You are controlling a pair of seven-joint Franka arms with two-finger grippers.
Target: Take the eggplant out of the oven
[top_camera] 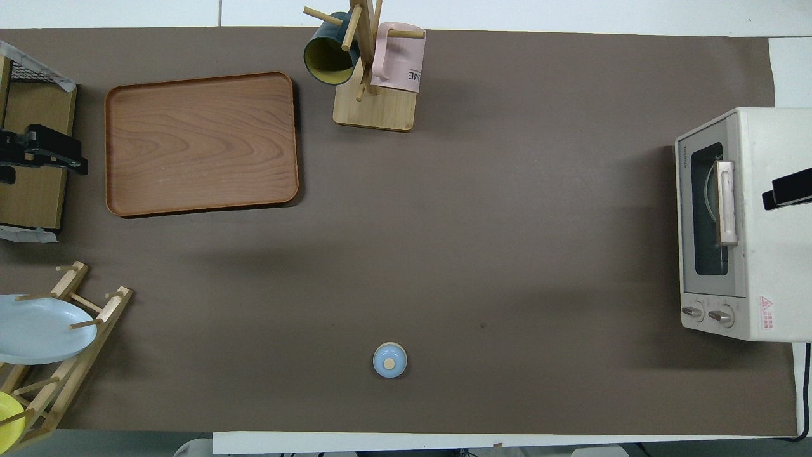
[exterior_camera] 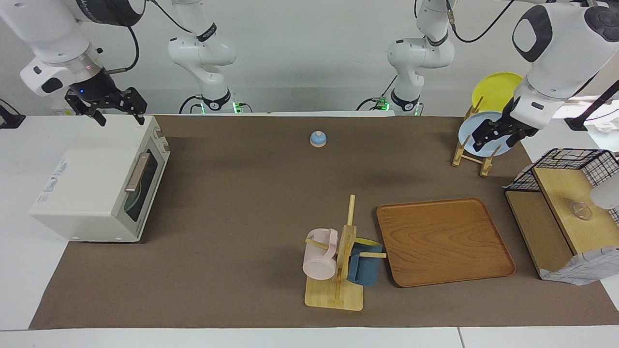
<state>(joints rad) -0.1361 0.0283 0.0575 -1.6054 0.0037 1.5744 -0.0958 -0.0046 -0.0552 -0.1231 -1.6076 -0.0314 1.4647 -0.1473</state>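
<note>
The robot should expect the eggplant to be on a plate inside when it opens the oven (top_camera: 712, 209), because a pale curved rim (top_camera: 708, 195) shows behind the dark glass.
The cream-white oven (exterior_camera: 96, 193) stands at the right arm's end of the table, its dark glass door with the tan bar handle (exterior_camera: 137, 172) shut. It also shows in the overhead view (top_camera: 761, 222). The eggplant is hidden; I cannot see it through the glass. My right gripper (exterior_camera: 116, 110) hangs open and empty above the oven's top, about midway along its length; only its tip (top_camera: 786, 190) shows from overhead. My left gripper (exterior_camera: 497, 136) hangs open and empty in the air at the left arm's end, by the plate rack (exterior_camera: 471, 154).
A wooden tray (exterior_camera: 445, 241), a mug rack (exterior_camera: 338, 270) with a pink and a blue mug, and a small blue bell (exterior_camera: 317, 139) are on the brown mat. The plate rack holds a blue and a yellow plate. A wooden shelf with a wire basket (exterior_camera: 561, 203) stands at the left arm's end.
</note>
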